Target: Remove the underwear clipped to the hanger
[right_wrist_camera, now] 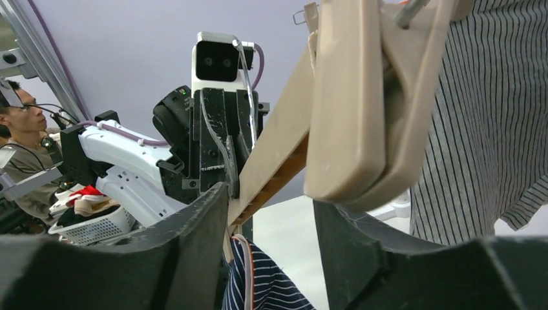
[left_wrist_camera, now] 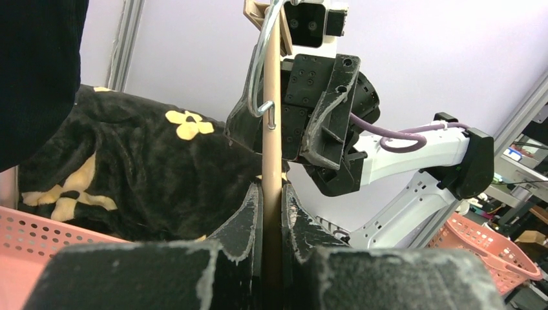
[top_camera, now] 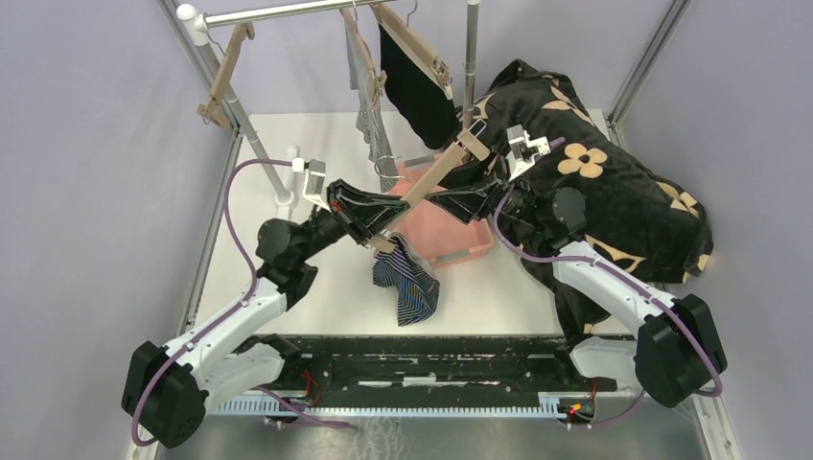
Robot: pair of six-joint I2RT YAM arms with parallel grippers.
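Next, my right gripper takes hold of the hanger's upper clip before my left gripper opens the lower clip, since only my left gripper is holding the hanger's bar.
A wooden clip hanger is held slantwise above the table. My left gripper is shut on its bar near the lower end; the left wrist view shows both fingers pressed on the bar. The navy striped underwear hangs from that lower end, still clipped, its bottom on the table. My right gripper is open at the upper end, its jaws below the upper clip and not touching it. The navy underwear shows below. The grey striped underwear and the black underwear hang clipped on the rail.
A pink basket sits under the held hanger. The big black blanket with tan flowers lies at the right. A metal rail on poles crosses the back, with an empty wooden hanger at its left.
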